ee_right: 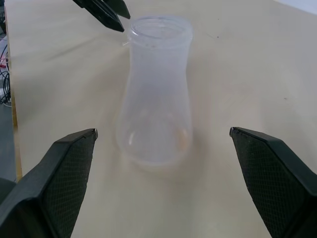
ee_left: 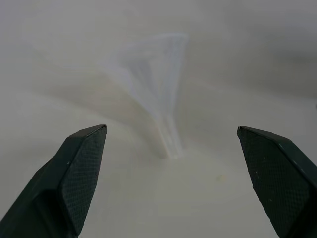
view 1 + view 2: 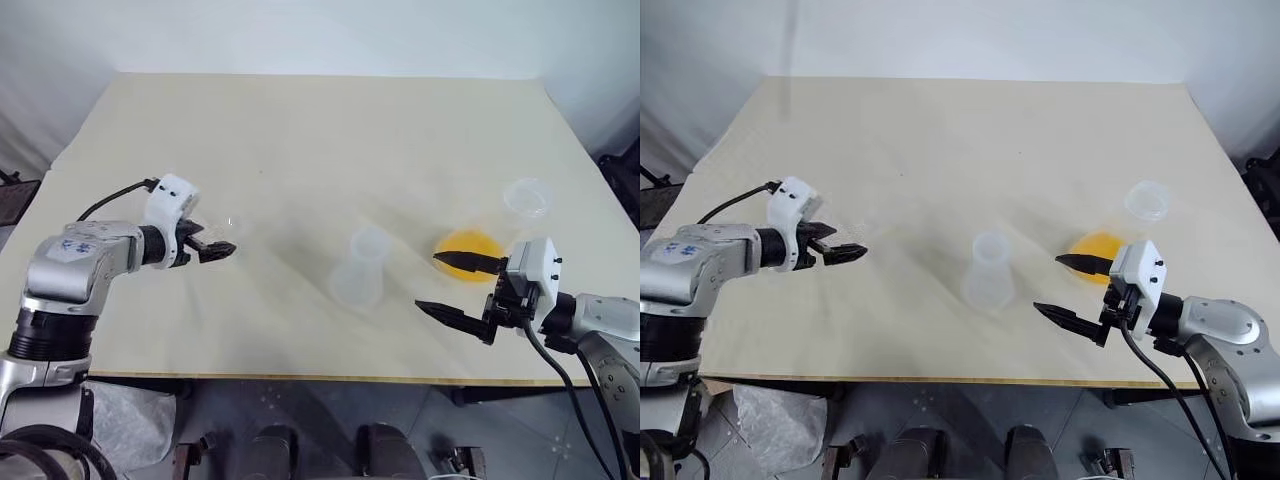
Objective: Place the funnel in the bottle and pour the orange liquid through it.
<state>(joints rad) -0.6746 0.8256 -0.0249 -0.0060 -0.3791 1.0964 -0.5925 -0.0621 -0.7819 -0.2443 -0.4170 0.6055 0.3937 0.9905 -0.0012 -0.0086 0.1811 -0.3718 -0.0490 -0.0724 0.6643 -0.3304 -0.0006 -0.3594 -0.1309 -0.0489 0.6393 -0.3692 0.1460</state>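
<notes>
The funnel's stem (image 2: pixel 173 151) points into the space between my left gripper's open fingers. I keep moving in until the fingers are on both sides of the narrow stem (image 2: pixel 168 135), and then close them.
The funnel (image 2: pixel 156 84) is clear plastic and sits on the table just ahead of my left gripper (image 3: pixel 228 250), which is open with nothing between its fingers. The bottle (image 3: pixel 362 268), a small clear flask, stands upright mid-table and looks empty (image 1: pixel 156 99). The orange liquid (image 3: pixel 470 243) lies shallow in the base of a taller clear flask (image 3: pixel 527 197) to the right. My right gripper (image 3: pixel 426 281) hangs open between the bottle and that flask, facing the bottle and holding nothing. One of its fingers crosses in front of the orange base.
The cream table (image 3: pixel 320 130) stretches far back behind the flasks. Its front edge runs in front of both grippers, closer to my right one. My left gripper's fingertips (image 1: pixel 104 12) show behind the bottle in the right wrist view.
</notes>
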